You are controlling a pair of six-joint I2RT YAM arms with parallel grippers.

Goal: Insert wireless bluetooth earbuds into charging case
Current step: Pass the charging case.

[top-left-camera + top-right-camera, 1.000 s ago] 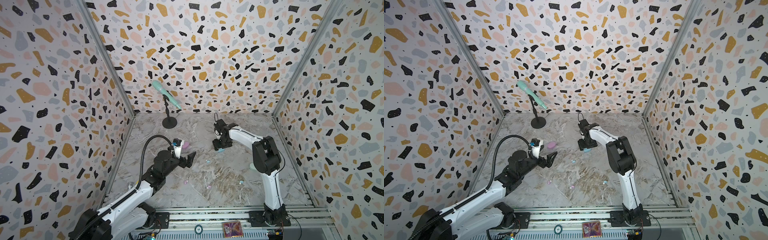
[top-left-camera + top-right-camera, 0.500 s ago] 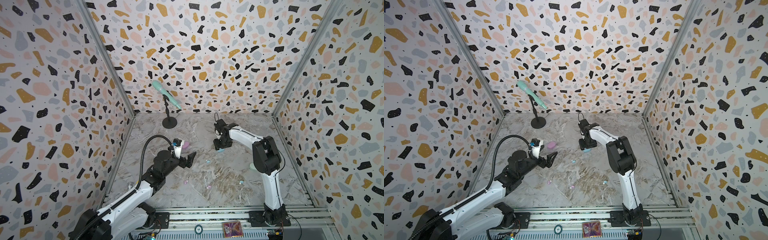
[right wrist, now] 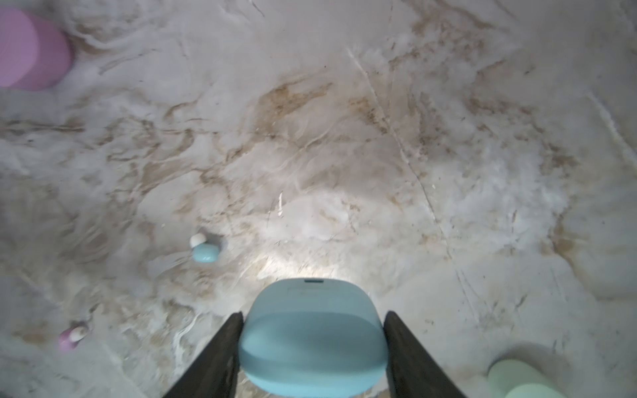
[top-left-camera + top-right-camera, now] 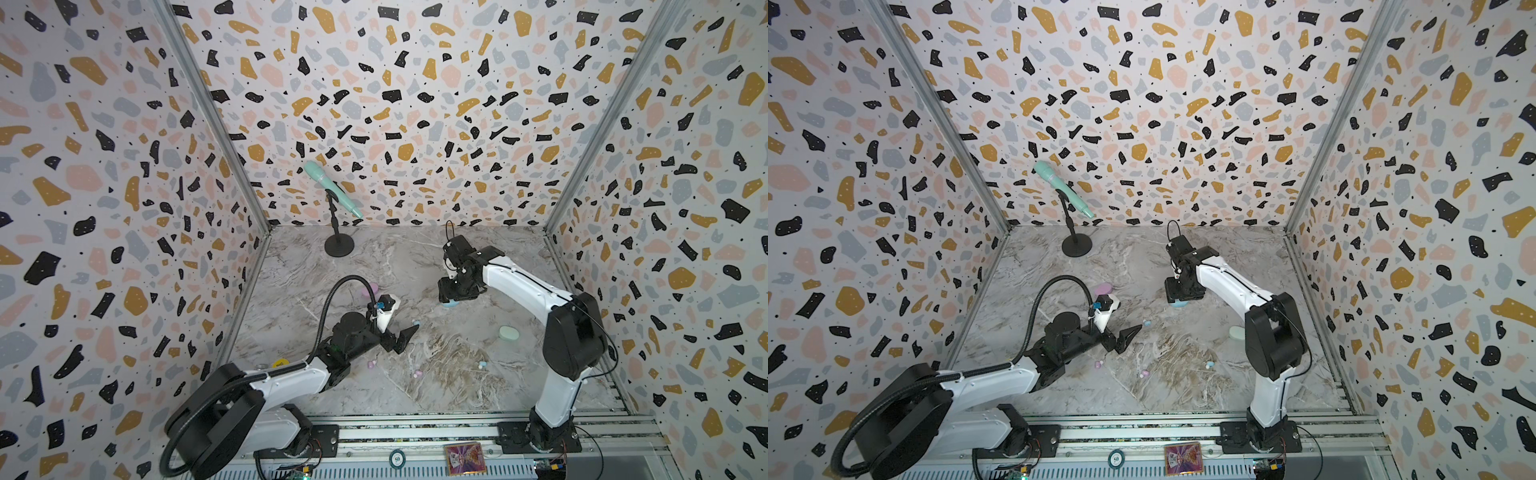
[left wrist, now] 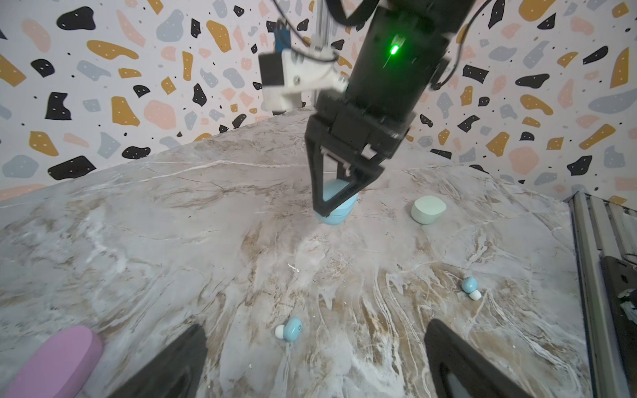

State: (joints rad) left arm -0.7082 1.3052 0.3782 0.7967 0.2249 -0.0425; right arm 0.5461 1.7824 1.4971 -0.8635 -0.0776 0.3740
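The light blue earbuds (image 5: 290, 329) are lying loose outside, so the light blue charging case (image 5: 337, 212) should have empty hollows under its lid when I open it.
A light blue charging case (image 3: 312, 337) is held up off the marble table with my right gripper (image 3: 312, 315) shut on it, a finger pressed against each side. Both top views show that case (image 4: 450, 304) (image 4: 1177, 304) under the downward-pointing right gripper (image 4: 452, 296). My left gripper (image 5: 315, 344) hovers open and empty just short of a light blue earbud (image 5: 289, 329) (image 4: 416, 323). A second blue earbud (image 5: 469, 286) (image 4: 482, 365) lies toward the right arm's base. Two pink earbuds (image 4: 371, 364) (image 4: 417, 374) lie near the left arm.
A pink case (image 4: 370, 289) (image 5: 55, 361) sits beside the left wrist. A mint case (image 4: 509, 333) (image 5: 428, 209) lies close to the right arm's elbow. A mint microphone on a black stand (image 4: 338, 245) stands at the back left. Patterned walls enclose the table.
The right gripper's jaws have narrowed onto the light blue case. The left arm has brought its gripper towards a blue earbud.
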